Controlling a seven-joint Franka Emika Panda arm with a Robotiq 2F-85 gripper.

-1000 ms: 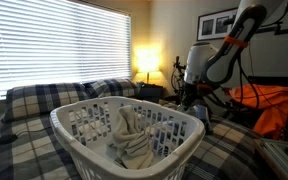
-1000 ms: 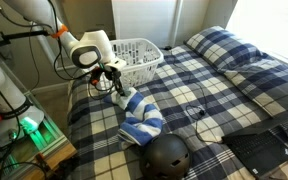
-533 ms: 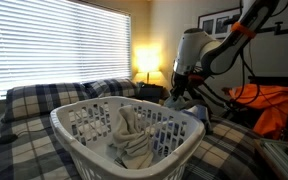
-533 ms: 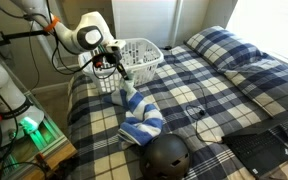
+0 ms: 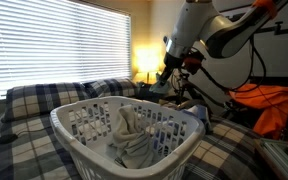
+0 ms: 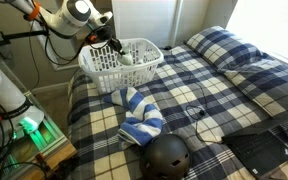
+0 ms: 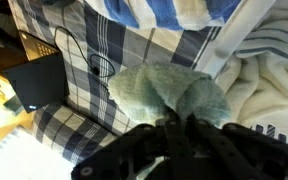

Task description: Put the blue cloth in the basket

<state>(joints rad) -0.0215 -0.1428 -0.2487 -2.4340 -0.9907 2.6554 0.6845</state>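
Observation:
The robot's gripper should now move the blue cloth inward and down until it is next to the cream towel, as the cloth hangs bunched above the basket's rim.
My gripper (image 7: 184, 128) is shut on a pale blue-green cloth (image 7: 169, 92), which hangs bunched from the jaws. In both exterior views the gripper (image 6: 112, 45) (image 5: 174, 72) is raised beside the white slotted basket (image 6: 102, 70) (image 5: 74, 118), at its rim. The basket stands on the plaid bed and holds a cream towel (image 5: 132, 135) (image 7: 269, 85). A blue-and-white striped cloth (image 6: 136, 110) (image 7: 169, 12) lies on the bed in front of the basket.
A black helmet (image 6: 167, 157) and a dark laptop (image 6: 259, 150) lie at the bed's near end. An orange cloth (image 5: 274, 105) is beside the bed, with pillows (image 5: 44, 97) and a lit lamp (image 5: 146, 62) beyond. A robot stand with cables (image 6: 19, 110) is beside the bed.
The arm has risen from the bed and swung toward the basket, carrying the pale cloth up to the basket's rim. The striped cloth stays on the bed.

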